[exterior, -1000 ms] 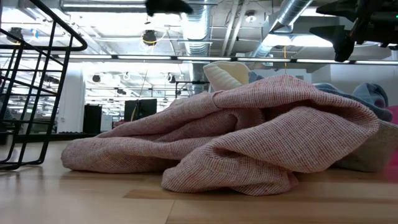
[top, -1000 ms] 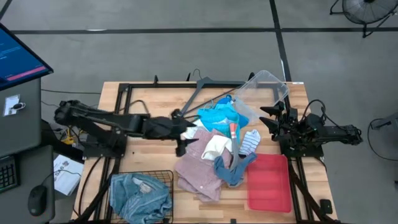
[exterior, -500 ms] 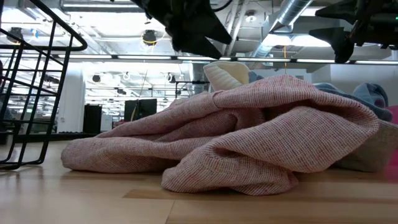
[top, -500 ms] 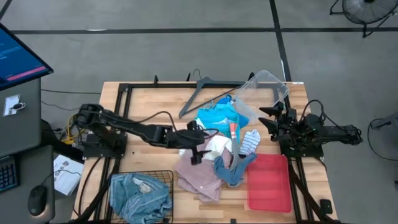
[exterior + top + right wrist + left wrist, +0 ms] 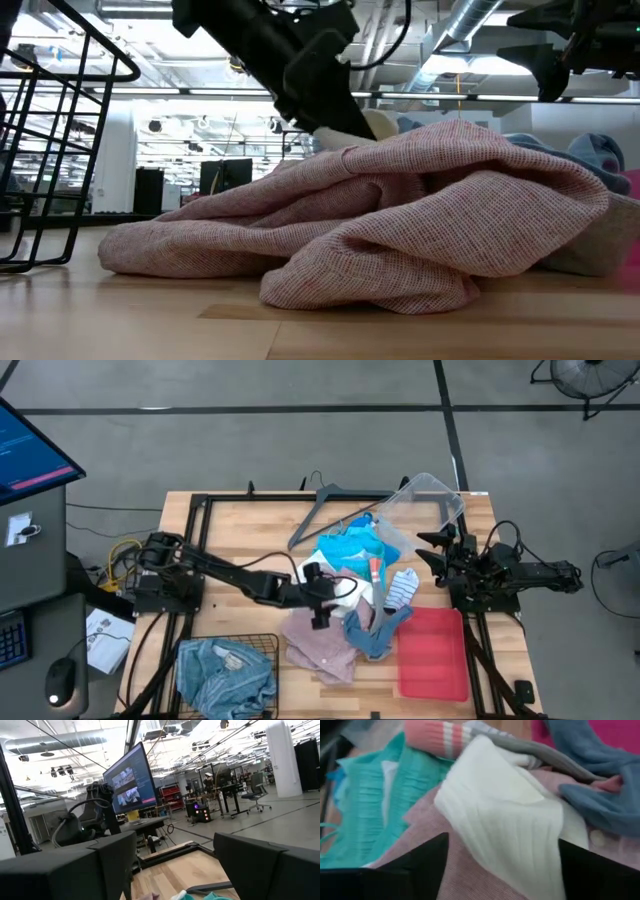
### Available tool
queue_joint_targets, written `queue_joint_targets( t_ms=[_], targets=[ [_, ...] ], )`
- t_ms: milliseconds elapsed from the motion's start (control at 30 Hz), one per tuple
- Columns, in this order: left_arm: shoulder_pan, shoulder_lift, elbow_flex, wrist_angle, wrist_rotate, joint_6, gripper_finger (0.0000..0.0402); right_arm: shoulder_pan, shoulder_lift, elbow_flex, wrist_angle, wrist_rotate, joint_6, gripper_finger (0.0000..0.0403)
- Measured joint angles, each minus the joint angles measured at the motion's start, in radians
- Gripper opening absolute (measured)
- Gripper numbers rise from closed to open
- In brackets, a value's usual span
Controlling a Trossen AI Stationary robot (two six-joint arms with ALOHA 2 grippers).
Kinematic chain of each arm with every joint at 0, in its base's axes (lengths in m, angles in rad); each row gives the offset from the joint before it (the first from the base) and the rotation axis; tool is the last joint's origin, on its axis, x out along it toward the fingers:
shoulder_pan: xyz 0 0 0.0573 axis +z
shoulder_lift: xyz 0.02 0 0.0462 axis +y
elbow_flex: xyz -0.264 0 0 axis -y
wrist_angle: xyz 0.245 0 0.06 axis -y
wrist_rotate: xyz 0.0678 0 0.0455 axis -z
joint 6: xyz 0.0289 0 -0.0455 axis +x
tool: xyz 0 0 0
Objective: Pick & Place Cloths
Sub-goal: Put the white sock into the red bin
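Observation:
The white cloth (image 5: 349, 589) rests loosely on top of the dusty pink cloth (image 5: 324, 641). So the white cloth will come off by itself when I pick it up, and the pile will stay lying.
A pile of cloths lies mid-table: a dusty pink cloth (image 5: 318, 645) (image 5: 400, 220), a white cloth (image 5: 348, 597) (image 5: 510, 830) on top of it, a turquoise one (image 5: 350, 548) (image 5: 365, 810), a striped sock (image 5: 403, 588) and a grey-blue sock (image 5: 375, 632) (image 5: 600, 785). The blue denim (image 5: 225, 675) sits in the wire basket (image 5: 262, 643). My left gripper (image 5: 327, 605) (image 5: 502, 865) (image 5: 335, 125) is open, low over the pile, with a finger on either side of the white cloth. My right gripper (image 5: 433, 548) (image 5: 175, 870) waits open at the table's right side. My left gripper comes at the white cloth (image 5: 520, 860) slanting down from the table's left, its open fingers (image 5: 420, 865) on either side of the cloth and over the pink one. Whether the fingertips touch the fabric, I cannot tell.
A clear plastic bin (image 5: 425, 508) lies tilted at the far right, with a grey hanger (image 5: 320, 510) beside it. A red tray (image 5: 432, 652) lies near the right edge. The wire basket stands at the near left, with bare wood between it and the pile.
My left arm has reached toward the table's right and slightly nearer, coming down from above the pile's left edge to just over the white cloth. The cloths have not moved, except for the white one, whose raised top has been pushed down and aside.

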Motion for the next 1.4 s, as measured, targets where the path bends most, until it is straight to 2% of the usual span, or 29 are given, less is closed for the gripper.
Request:
queue_joint_targets(
  t_ms=[100, 267, 333, 533, 700, 1000, 1200, 1400],
  targets=[
    [-0.009, -0.014, 0.000, -0.010, -0.042, -0.001, 0.0208, 0.000, 0.000, 0.000, 0.000, 0.000, -0.016, 0.0263],
    [-0.008, -0.034, 0.000, -0.002, -0.048, -0.003, 0.0044, 0.000, 0.000, 0.000, 0.010, 0.000, -0.035, 0.0263],
    [0.001, -0.051, 0.000, -0.009, -0.047, 0.000, 0.0015, 0.000, 0.003, 0.000, 0.009, 0.001, -0.058, 0.0263],
    [0.042, -0.170, 0.003, 0.007, -0.048, 0.031, 0.0001, 0.000, 0.101, 0.000, 0.086, 0.052, -0.195, 0.0263],
    [0.075, -0.292, 0.004, 0.028, -0.048, 0.142, 0.0000, 0.000, 0.301, 0.070, 0.142, 0.051, -0.205, 0.0263],
    [0.123, -0.393, 0.005, 0.037, -0.048, 0.231, 0.0000, 0.000, 0.800, 0.397, 0.146, 0.036, -0.283, 0.0263],
    [0.121, -0.394, 0.004, 0.039, -0.031, 0.265, 0.0000, 0.000, 1.091, 0.637, 0.134, -0.098, -0.393, 0.0263],
    [0.103, -0.394, 0.004, 0.044, 0.010, 0.268, 0.0000, -0.008, 1.286, 0.820, 0.020, -0.164, -0.451, 0.0263]
  ],
)
